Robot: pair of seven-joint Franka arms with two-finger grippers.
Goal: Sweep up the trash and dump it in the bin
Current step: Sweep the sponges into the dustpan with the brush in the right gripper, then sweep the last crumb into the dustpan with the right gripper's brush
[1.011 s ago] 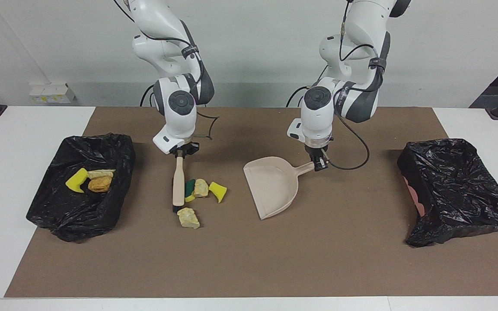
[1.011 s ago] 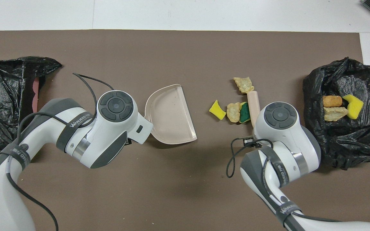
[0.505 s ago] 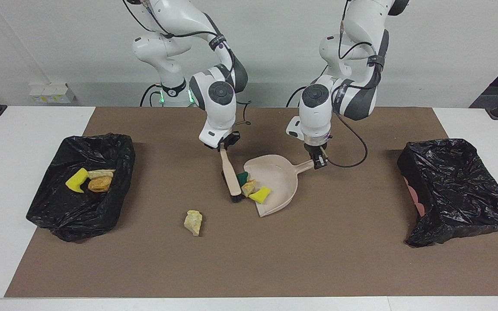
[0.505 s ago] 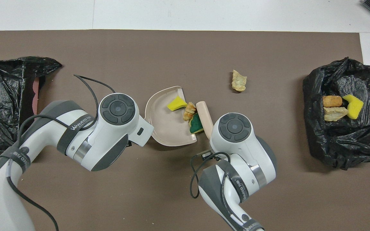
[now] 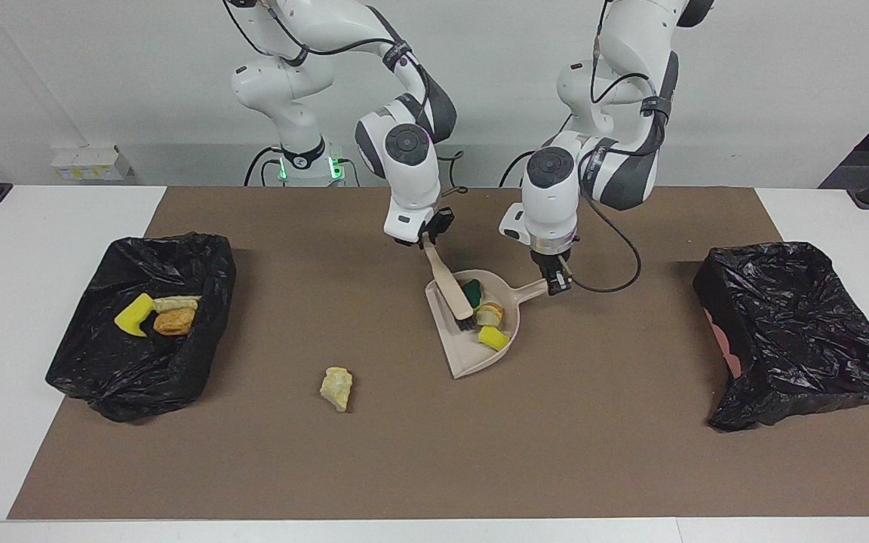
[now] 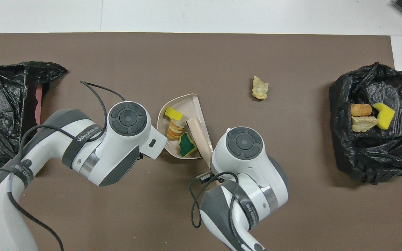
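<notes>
I can see the brush inside the dustpan (image 5: 467,322) and a foam lump out on the mat, so next I reach past the lump (image 6: 260,88) with my right gripper and sweep it in before dumping.
My left gripper (image 5: 557,284) is shut on the handle of the beige dustpan (image 5: 472,358), which rests on the brown mat. My right gripper (image 5: 427,237) is shut on the beige brush (image 5: 449,285), whose bristle end lies inside the pan. Three pieces of trash sit in the pan beside the brush: a green sponge (image 6: 186,144), a pale lump (image 6: 175,129) and a yellow sponge (image 6: 173,113). One pale foam lump (image 5: 337,388) lies alone on the mat, toward the right arm's end. In the overhead view both wrists hide the grippers.
A black-bagged bin (image 5: 102,362) at the right arm's end holds a yellow sponge (image 5: 133,315), a pale lump (image 5: 176,303) and an orange-brown lump (image 5: 174,322). Another black-bagged bin (image 5: 796,332) stands at the left arm's end. The white table (image 5: 27,226) borders the brown mat (image 5: 480,452).
My right gripper swept the brush toward the left arm's end, pushing three scraps into the dustpan. One pale lump stayed behind on the mat. The left gripper kept the pan in place.
</notes>
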